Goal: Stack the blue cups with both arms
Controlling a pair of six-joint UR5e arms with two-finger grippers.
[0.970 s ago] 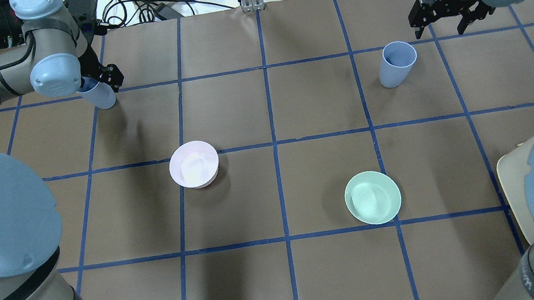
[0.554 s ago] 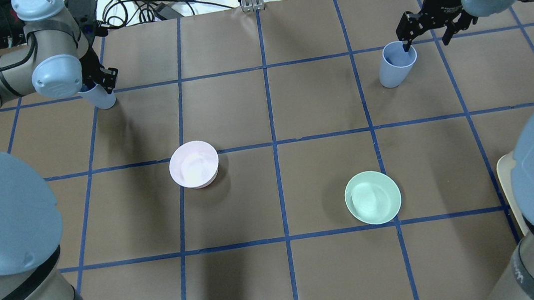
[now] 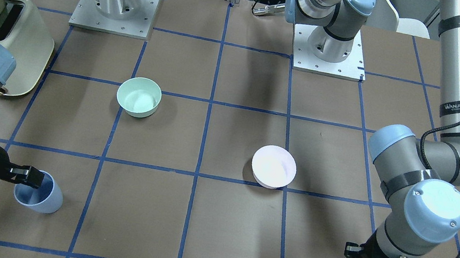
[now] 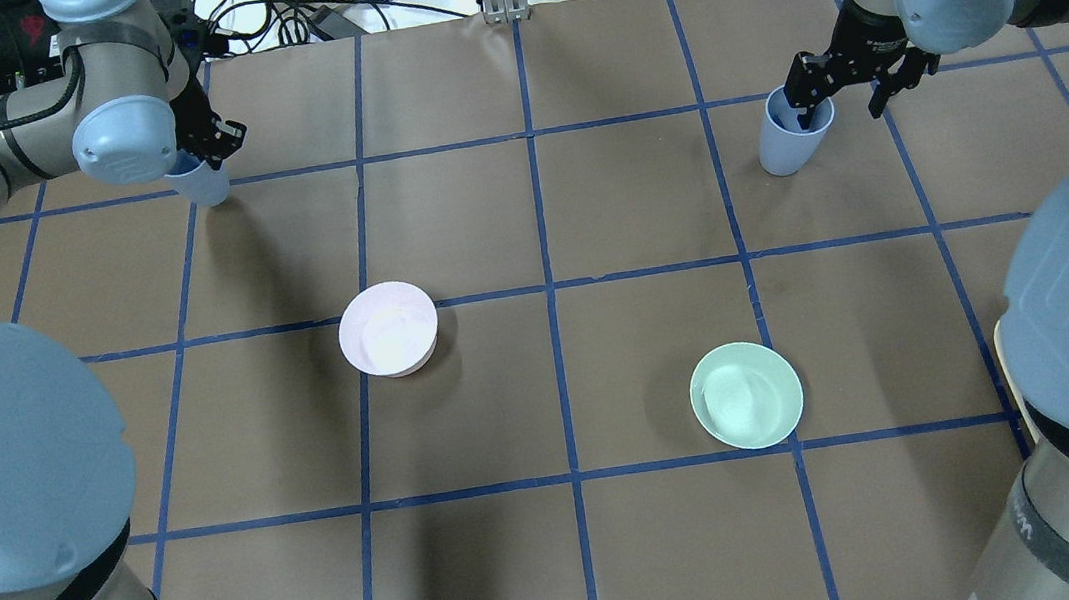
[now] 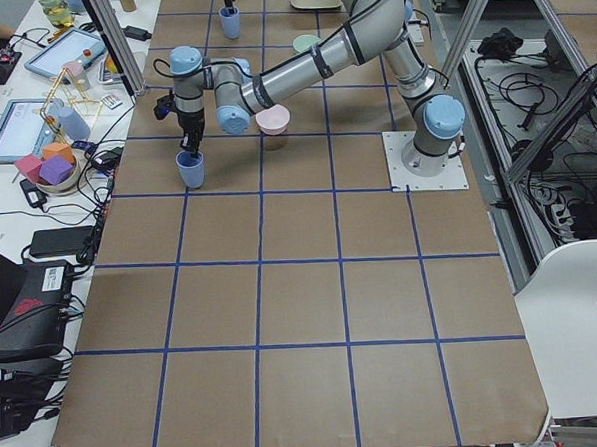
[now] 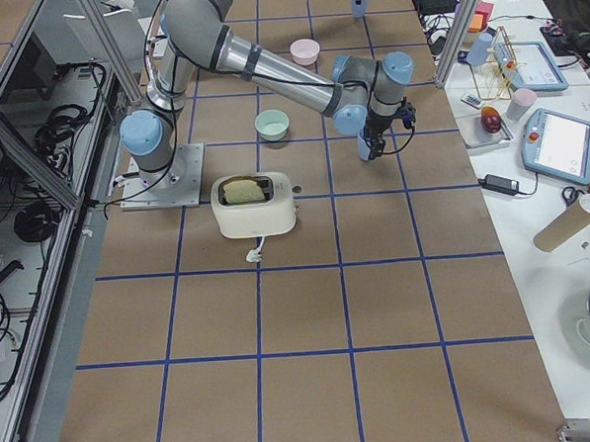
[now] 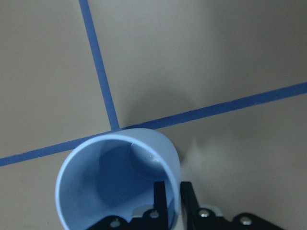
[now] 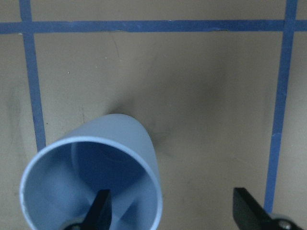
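The other blue cup gets narrower toward its base (image 8: 126, 123), so it will go deep into the left gripper's blue cup when the robot lowers it.
One blue cup (image 4: 200, 187) is at the far left of the table, with my left gripper (image 4: 205, 161) shut on its wall. The left wrist view shows one finger inside this cup (image 7: 96, 177) and one outside, pinching the rim at the gripper (image 7: 173, 196). The other blue cup (image 4: 787, 145) stands upright at the far right. My right gripper (image 4: 839, 102) is open over it. One finger hangs inside this cup (image 8: 120, 143) and the other well outside it, with the gripper (image 8: 175, 211) astride the wall. Neither finger presses the wall.
A pale pink bowl (image 4: 388, 329) sits left of centre and a mint-green bowl (image 4: 746, 395) right of centre, nearer the robot. A cream toaster (image 3: 15, 46) with a slice of bread stands near the right arm's base. Cables and clutter lie beyond the far edge.
My right gripper has moved left and down to the right cup, and one finger now sits inside its rim. My left gripper and its cup have shifted slightly toward the far edge.
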